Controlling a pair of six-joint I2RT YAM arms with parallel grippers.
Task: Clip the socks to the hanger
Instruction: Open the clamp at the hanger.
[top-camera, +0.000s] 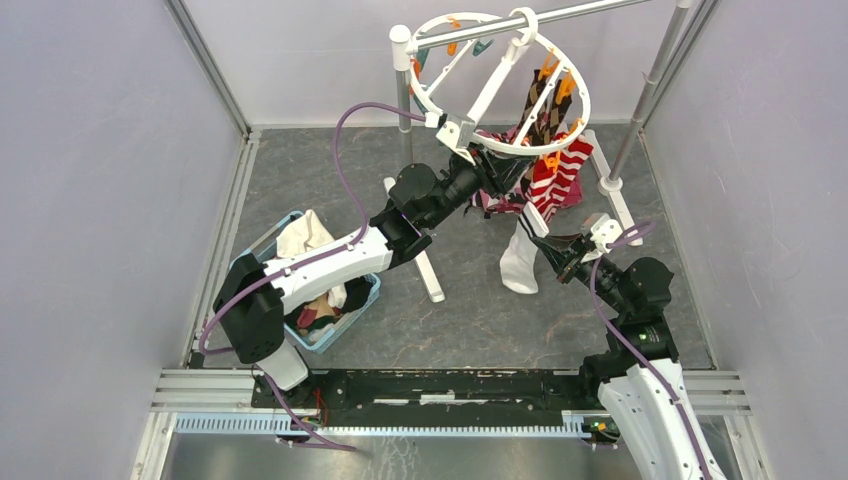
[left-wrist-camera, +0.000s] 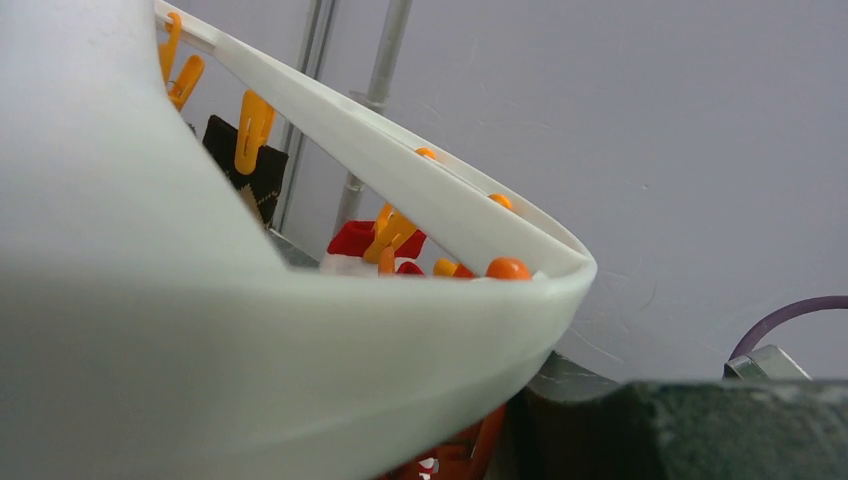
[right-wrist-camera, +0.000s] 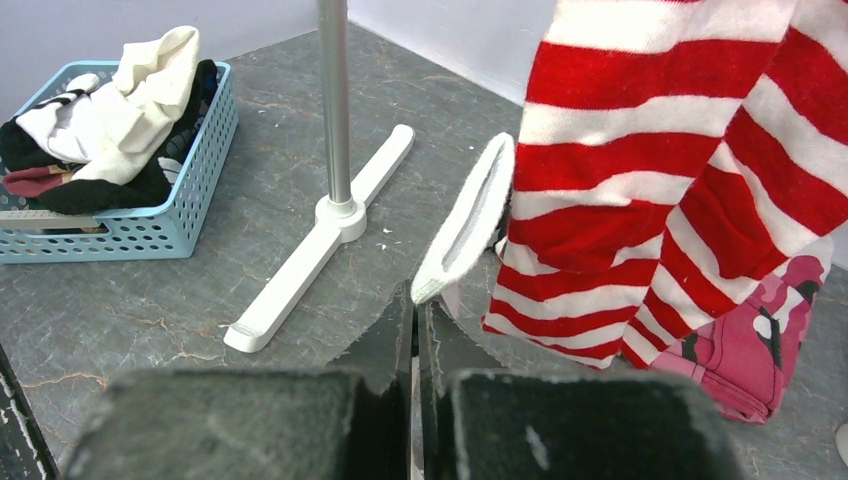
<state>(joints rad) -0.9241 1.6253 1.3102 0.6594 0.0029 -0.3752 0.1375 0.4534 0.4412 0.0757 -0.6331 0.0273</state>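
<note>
I should open my left gripper, go down below the hanger's rim and pinch the clothespin squarely, because the hanger's near rim (left-wrist-camera: 430, 370) lies across my left gripper's fingers and the orange clothespin is slanted.
The hanger (top-camera: 447, 122) is a white ring hooked on the silver rail, with orange clothespins (top-camera: 550, 65) round its rim. Argyle socks (top-camera: 540, 122) and red-and-white striped socks (top-camera: 560, 172) hang from it. My left gripper (top-camera: 487, 172) sits right under the ring's near rim. In the left wrist view that rim (left-wrist-camera: 300, 350) fills the picture and hides the jaws; one dark finger (left-wrist-camera: 680, 430), several orange clothespins and parts of the hanging socks show. My right gripper (top-camera: 552, 244) is shut on the edge of a white sock (right-wrist-camera: 470, 215), which hangs down beside the striped socks (right-wrist-camera: 640, 200).
A blue basket (top-camera: 262, 245) at the left holds more socks and a white cloth (top-camera: 305, 235). The rail's white feet (top-camera: 428, 268) and poles (top-camera: 403, 95) stand on the grey floor. A pink camouflage cloth (right-wrist-camera: 745, 350) lies behind the striped socks. Walls close in on both sides.
</note>
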